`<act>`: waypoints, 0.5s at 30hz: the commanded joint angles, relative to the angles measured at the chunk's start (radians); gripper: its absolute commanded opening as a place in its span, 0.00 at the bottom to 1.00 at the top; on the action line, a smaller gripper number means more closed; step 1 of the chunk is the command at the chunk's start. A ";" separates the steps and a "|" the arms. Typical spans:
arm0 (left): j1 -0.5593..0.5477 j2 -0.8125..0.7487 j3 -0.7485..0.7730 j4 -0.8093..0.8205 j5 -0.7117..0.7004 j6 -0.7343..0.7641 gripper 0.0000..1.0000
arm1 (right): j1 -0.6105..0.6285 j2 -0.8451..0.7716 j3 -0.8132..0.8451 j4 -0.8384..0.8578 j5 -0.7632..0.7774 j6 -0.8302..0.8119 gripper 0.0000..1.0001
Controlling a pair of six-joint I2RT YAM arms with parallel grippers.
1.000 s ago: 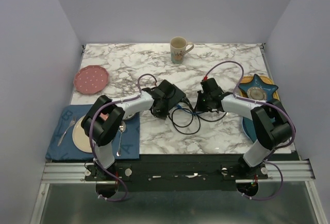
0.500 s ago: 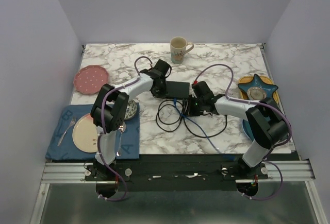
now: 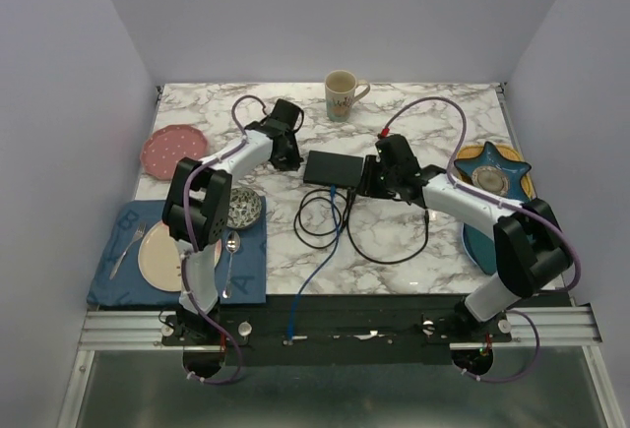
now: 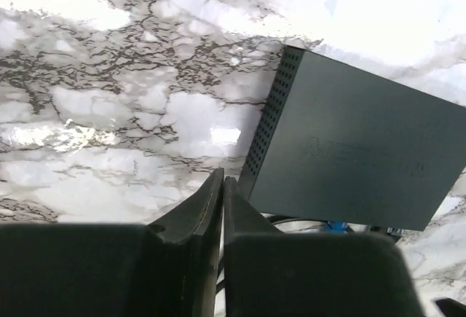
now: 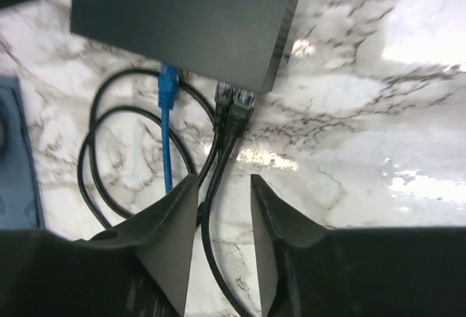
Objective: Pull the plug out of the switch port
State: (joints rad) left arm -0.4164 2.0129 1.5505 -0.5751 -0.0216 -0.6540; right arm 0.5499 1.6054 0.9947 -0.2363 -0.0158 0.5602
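Note:
The switch (image 3: 338, 170) lies askew next to my left gripper. I should straighten it and push my left gripper onto its top (image 3: 322, 165) before I pull a black plug.
The dark switch (image 3: 332, 167) lies flat mid-table; it also shows in the left wrist view (image 4: 357, 149) and the right wrist view (image 5: 182, 11). A blue plug (image 5: 168, 84) and two black plugs (image 5: 234, 102) sit in its near-side ports. The blue cable (image 3: 317, 251) runs to the table's front edge. My left gripper (image 3: 291, 159) (image 4: 222, 177) is shut and empty, just left of the switch's left end. My right gripper (image 3: 368, 178) (image 5: 222, 186) is open, low over the black cables (image 3: 394, 246), a short way from the plugs, holding nothing.
A mug (image 3: 342, 93) stands at the back. A pink plate (image 3: 174, 151) lies at the left, a blue star dish (image 3: 490, 167) and a teal plate (image 3: 474, 243) at the right. A blue placemat (image 3: 118, 280) carries a plate, small bowl (image 3: 242, 208), fork and spoon.
My left gripper has moved off the switch toward the back left. The switch has shifted back and turned. My right gripper has followed it. The blue cable now runs straight to the front edge.

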 commanded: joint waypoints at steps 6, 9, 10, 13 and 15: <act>-0.012 -0.212 -0.331 0.239 0.072 -0.087 0.43 | -0.057 0.079 0.019 0.014 -0.039 0.035 0.33; -0.015 -0.180 -0.333 0.225 0.094 -0.085 0.40 | -0.057 0.141 0.051 0.031 -0.073 0.047 0.24; -0.015 -0.160 -0.326 0.222 0.112 -0.082 0.39 | -0.057 0.155 0.058 0.037 -0.085 0.047 0.22; -0.016 -0.116 -0.291 0.201 0.123 -0.078 0.36 | -0.057 0.207 0.097 0.037 -0.081 0.046 0.22; -0.016 -0.095 -0.264 0.190 0.126 -0.078 0.36 | -0.057 0.232 0.131 0.035 -0.079 0.044 0.22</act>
State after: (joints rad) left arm -0.4278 1.8648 1.2400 -0.3882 0.0559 -0.7265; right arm 0.4915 1.7954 1.0481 -0.2249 -0.0654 0.5945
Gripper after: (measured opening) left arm 0.363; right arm 0.218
